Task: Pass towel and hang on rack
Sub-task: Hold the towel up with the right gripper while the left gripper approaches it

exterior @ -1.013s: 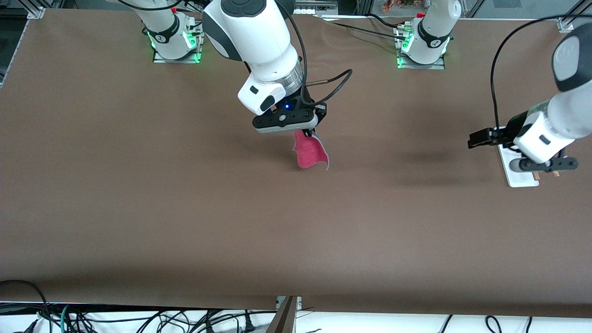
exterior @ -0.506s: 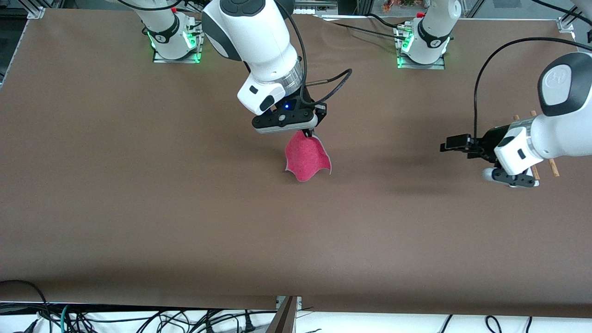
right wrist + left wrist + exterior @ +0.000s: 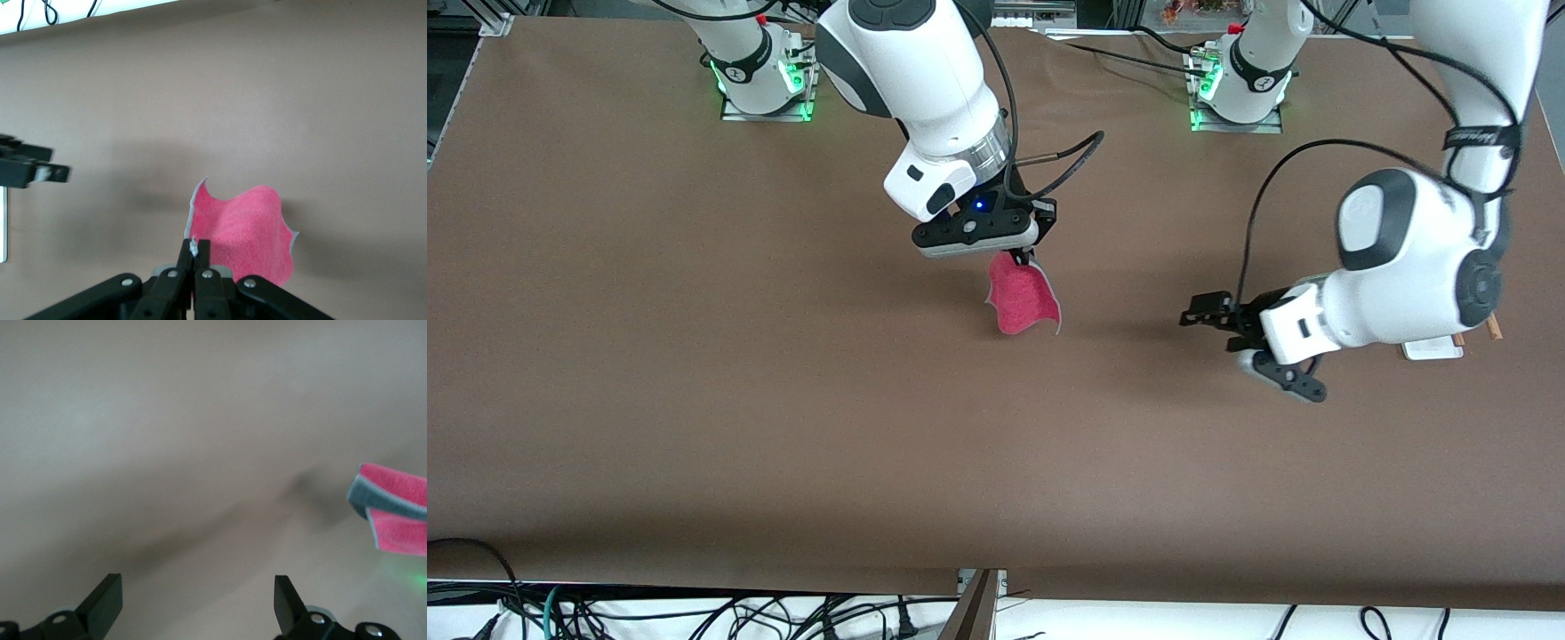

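The towel (image 3: 397, 510) is hanging to one side of the left gripper's open fingers, so the robot's left gripper should swing over and grab its free edge (image 3: 1057, 314) before the right gripper opens.
The towel (image 3: 1021, 302) hangs pink face out over the middle of the table, its lower edge well above the surface. My right gripper (image 3: 1020, 259) is shut on its top edge; in the right wrist view the fingers (image 3: 193, 248) pinch the grey edging of the towel (image 3: 248, 228). My left gripper (image 3: 1195, 318) is open with nothing in it, low over the table between the towel and the rack, pointing past the towel, which is off to the right in the left wrist view. In the left wrist view the towel (image 3: 395, 511) shows pink and grey off to the right of that open gripper (image 3: 195, 603). The rack (image 3: 1433, 350) is mostly hidden by the left arm.
Only a corner of the rack's white base and two brown rod ends (image 3: 1491, 328) show at the left arm's end of the table. Brown table surface (image 3: 783, 400) lies all round the grippers. Cables hang below the table's near edge.
The left arm has swung from over the rack toward the towel, uncovering then hiding the rods. The right gripper stayed in place while the towel swayed and turned.
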### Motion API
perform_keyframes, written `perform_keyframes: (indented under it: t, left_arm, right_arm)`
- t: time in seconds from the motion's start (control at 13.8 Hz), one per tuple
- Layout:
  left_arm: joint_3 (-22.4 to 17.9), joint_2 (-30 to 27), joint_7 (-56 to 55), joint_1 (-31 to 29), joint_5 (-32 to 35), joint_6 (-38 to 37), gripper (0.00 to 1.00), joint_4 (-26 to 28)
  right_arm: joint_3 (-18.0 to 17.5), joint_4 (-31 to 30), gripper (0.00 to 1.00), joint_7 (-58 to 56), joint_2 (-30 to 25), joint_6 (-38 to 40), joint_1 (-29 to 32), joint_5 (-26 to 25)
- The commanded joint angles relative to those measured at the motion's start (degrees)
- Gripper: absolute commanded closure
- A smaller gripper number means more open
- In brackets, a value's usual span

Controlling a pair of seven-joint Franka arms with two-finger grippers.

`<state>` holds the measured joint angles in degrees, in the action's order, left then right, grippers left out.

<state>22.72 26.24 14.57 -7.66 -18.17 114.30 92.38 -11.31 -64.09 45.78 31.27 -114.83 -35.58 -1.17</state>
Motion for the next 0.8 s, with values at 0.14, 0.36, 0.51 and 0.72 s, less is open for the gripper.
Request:
perform_keyframes:
  t: [0.14,0.36,0.51,0.72]
  left_arm:
    - [0.66,4.34,7.75,6.06,-1.08,10.22,0.00,-1.68]
    - [0.66,5.84,11.17,9.84,-0.64,15.94,0.00,-1.59]
    - [0.49,5.50,11.98,12.22,-0.47,16.83,0.00,-1.33]
    - [0.75,2.16,16.78,11.97,-0.47,16.83,0.00,2.88]
  right_arm:
    - [-0.56,1.07,1.00,-0.16,0.64,-1.09,0.25,0.64]
    - [-0.65,1.07,1.00,-0.07,1.25,-2.68,0.16,0.64]
    - [-0.65,1.07,1.00,-0.16,1.25,-2.59,0.16,0.64]
    - [-0.64,1.07,1.00,-0.16,1.25,-2.59,0.16,0.55]
